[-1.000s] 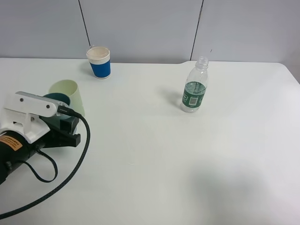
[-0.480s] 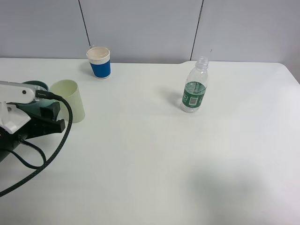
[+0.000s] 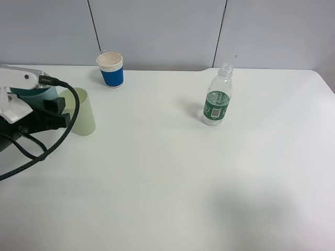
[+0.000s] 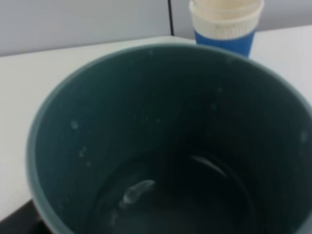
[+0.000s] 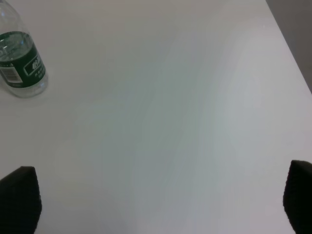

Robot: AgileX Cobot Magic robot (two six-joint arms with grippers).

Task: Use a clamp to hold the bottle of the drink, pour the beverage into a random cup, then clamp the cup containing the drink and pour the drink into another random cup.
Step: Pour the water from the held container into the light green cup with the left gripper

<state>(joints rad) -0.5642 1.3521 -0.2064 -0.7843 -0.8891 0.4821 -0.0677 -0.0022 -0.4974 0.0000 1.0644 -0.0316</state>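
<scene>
The teal cup hangs too low, close beside the pale green cup's rim [image 3: 77,92], so my left gripper should raise it and shift it left before pouring.
My left gripper [image 3: 56,113] is shut on a dark teal cup [image 3: 32,93] at the left of the table, held just left of a pale green cup [image 3: 82,112]. In the left wrist view the teal cup [image 4: 161,146] fills the frame, with a little clear liquid in its bottom. A blue and white paper cup [image 3: 110,69] stands at the back; it also shows in the left wrist view [image 4: 226,22]. An uncapped clear bottle with a green label [image 3: 217,97] stands upright right of centre. My right gripper [image 5: 156,214] is open and empty, well apart from the bottle [image 5: 19,63].
The white table [image 3: 172,178] ends at a grey wall behind the cups. The left arm's black cable [image 3: 57,141] loops over the table's left part. The table's right edge [image 5: 287,44] shows in the right wrist view.
My left gripper has moved back and to the left with the teal cup, from in front of the pale green cup to its left side. The bottle and the other cups have not moved.
</scene>
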